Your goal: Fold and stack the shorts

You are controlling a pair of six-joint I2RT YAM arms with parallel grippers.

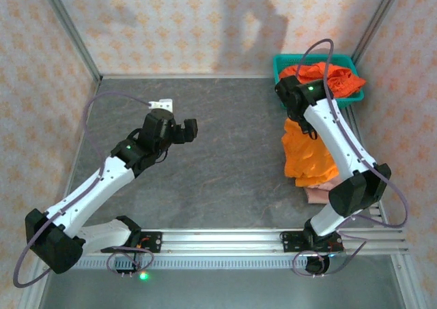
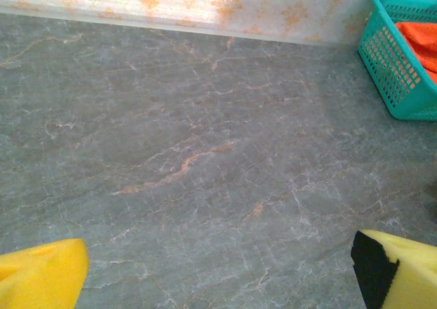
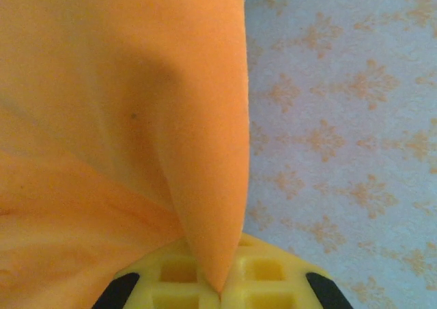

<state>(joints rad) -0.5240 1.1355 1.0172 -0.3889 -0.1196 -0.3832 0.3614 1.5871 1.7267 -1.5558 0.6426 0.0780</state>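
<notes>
My right gripper should carry on laying the held end in front of the teal basket and then let go. The orange shorts' lower end (image 1: 311, 171) is over the pink-mauve shorts.
My right gripper (image 3: 220, 297) is shut on a fold of orange shorts (image 3: 136, 118), the cloth pinched between its yellow pads. From above, this gripper (image 1: 295, 111) hangs just in front of the teal basket, and the held orange shorts (image 1: 308, 155) drape down from it to the table. Their lower end lies over pink-mauve shorts (image 1: 318, 194) on the table. More orange shorts (image 1: 328, 77) sit piled in the basket. My left gripper (image 1: 174, 118) hovers open over bare table at mid-left, its yellow fingertips (image 2: 41, 275) far apart with nothing between them.
The teal plastic basket (image 1: 283, 65) stands in the back right corner, also at the left wrist view's upper right (image 2: 396, 70). Patterned walls close the table on three sides. A metal rail (image 1: 225, 239) runs along the near edge.
</notes>
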